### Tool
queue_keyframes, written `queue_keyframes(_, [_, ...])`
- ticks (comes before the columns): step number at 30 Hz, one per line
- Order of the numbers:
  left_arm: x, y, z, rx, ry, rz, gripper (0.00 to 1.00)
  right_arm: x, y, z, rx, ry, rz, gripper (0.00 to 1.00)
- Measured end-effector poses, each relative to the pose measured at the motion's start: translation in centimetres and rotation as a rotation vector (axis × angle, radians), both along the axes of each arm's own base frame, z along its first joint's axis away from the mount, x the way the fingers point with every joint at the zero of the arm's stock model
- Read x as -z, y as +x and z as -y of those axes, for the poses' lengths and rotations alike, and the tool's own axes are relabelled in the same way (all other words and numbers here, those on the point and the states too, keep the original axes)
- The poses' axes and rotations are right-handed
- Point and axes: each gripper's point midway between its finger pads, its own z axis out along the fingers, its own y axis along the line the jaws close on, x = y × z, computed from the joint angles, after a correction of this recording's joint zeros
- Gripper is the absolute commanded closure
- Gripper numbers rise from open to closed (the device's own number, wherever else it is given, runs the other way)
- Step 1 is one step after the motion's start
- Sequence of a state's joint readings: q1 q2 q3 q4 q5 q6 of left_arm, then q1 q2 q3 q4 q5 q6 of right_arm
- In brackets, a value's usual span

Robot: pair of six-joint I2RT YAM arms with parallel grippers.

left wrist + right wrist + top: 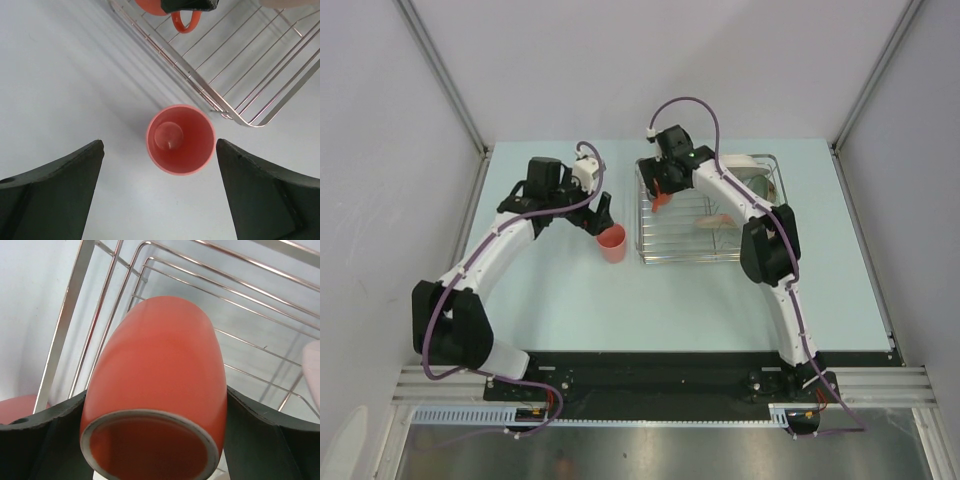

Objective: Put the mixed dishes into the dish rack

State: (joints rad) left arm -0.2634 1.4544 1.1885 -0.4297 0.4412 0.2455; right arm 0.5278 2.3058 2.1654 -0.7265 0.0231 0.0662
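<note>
The small pink cup's rim (148, 137) is clear on the cup's side away from the rack, so the robot should go on lowering its left gripper until the gripper's fingers are on both sides of that rim.
The small pink cup (612, 243) stands upright on the table just left of the silver wire dish rack (690, 259). My left gripper (597, 215) is open above the cup (180, 139), and its fingers do not touch it. My right gripper (665, 185) is shut on the orange mug (662, 200) and holds it tilted over the left end of the rack. In the right wrist view the mug (160, 380) fills the space between the fingers, base toward the camera. A pale pink dish (713, 221) lies in the rack, and a white plate (760, 172) stands at its far right.
The rack's near left corner (240, 122) is close to the cup. The mug's handle (185, 21) hangs above the rack wires. The table's back wall rises behind the rack.
</note>
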Motion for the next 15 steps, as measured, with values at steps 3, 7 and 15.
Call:
queue_keyframes(3, [1.0,-0.2,-0.9,-0.016,-0.001,-0.026,0.00,1.1,0.0,-0.2,-0.002,-0.010,-0.017,1.00])
queue_keyframes(7, [1.5,-0.5,-1.7,-0.030,-0.005,-0.041,0.00,2.9,0.0,0.0,0.004,-0.033,-0.043,1.00])
queue_keyframes(15, [1.8,-1.3,-1.9,-0.025,-0.023,-0.043,0.00,3.4,0.5,0.2,0.017,-0.048,-0.038,0.80])
